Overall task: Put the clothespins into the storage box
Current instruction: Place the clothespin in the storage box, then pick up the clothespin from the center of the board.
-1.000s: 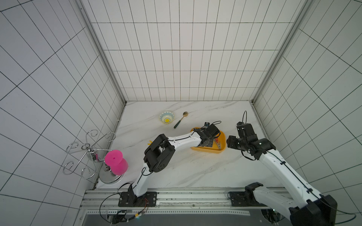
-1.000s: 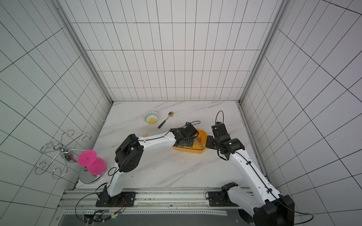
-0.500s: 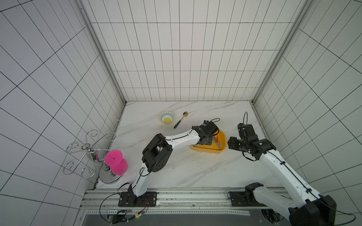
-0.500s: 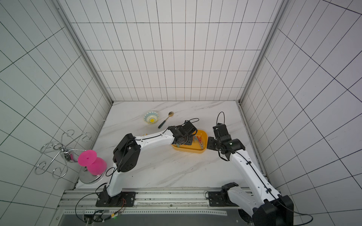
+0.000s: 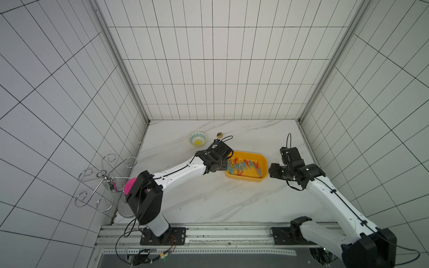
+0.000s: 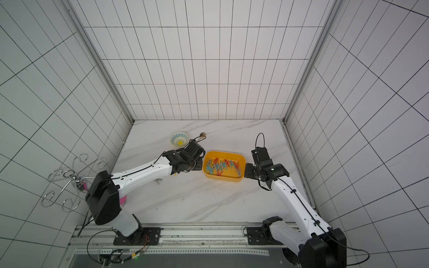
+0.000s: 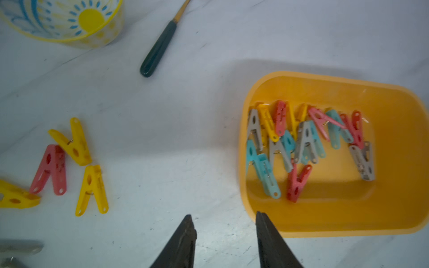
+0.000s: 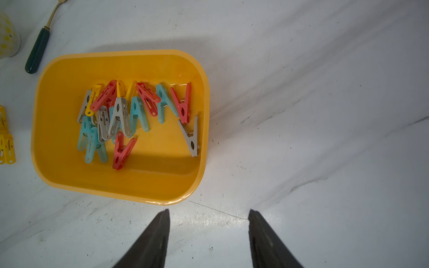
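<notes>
I should keep moving my open left gripper, as the grey clothespin (image 6: 158, 180) lies clear of the yellow and red clothespins, toward its legs (image 7: 27, 251) until the fingers can close there.
The yellow storage box (image 5: 246, 153) (image 6: 222, 153) sits right of centre on the marble table. Several red, teal, grey and yellow clothespins (image 7: 306, 143) (image 8: 130, 113) lie heaped inside it. Outside, to its left, lie loose clothespins: three yellow ones (image 7: 74, 141), a red one (image 7: 50, 169) and a grey one (image 7: 92, 190). My left gripper (image 7: 224, 214) hangs open and empty above the table at the box's left rim (image 7: 325, 232). My right gripper (image 8: 209, 210) is open and empty just off the box's right end (image 8: 162, 201).
A patterned bowl (image 5: 197, 139) (image 7: 62, 20) and a dark-handled spoon (image 7: 160, 46) lie behind the box to its left. A wire rack (image 5: 104, 181) with a pink cup (image 5: 128, 185) stands at the left wall. Tiled walls close three sides.
My left gripper has drawn back leftward from over the box to its left rim, and its jaws have widened. The right arm has hardly moved.
</notes>
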Motion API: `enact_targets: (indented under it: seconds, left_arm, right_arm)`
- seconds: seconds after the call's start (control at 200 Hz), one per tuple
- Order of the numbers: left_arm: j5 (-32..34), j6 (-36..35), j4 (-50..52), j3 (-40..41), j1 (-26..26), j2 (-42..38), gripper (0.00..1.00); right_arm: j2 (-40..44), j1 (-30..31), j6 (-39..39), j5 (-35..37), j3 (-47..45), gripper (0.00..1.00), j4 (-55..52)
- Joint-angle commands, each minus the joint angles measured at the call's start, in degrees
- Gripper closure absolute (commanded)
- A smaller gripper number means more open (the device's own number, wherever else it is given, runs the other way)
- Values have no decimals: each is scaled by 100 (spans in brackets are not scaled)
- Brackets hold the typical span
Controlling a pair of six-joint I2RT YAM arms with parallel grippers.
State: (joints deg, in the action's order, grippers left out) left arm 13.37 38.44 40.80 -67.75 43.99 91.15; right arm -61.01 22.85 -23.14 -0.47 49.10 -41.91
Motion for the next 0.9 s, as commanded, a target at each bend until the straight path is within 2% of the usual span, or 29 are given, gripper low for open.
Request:
enact_targets:
  seconds: [0.0,0.16,0.33,0.435,0.665,0.894]
  left_arm:
    - [158,501,28,689,-411,-525,54]
    - [395,1109,106,1590,-1036,-1078,53]
    - [1119,1775,374,2145,-1440,-1294,53]
    - [1098,1984,226,2453,-1698,-1382,55]
    - [1121,2159,27,2745,-1915,-1346,59]
    - [992,1961,-292,2776,-2068,-1057,65]
  right_arm:
    - [-136,20,-30,-189,42,42,229]
    - [-307,247,-103,-161,86,42,349]
    - [-316,386,-194,-133,65,42,441]
    - [-323,447,-235,-190,77,42,491]
    - [-325,486,-218,-127,69,42,482]
    - [-315,492,-226,-107,32,42,482]
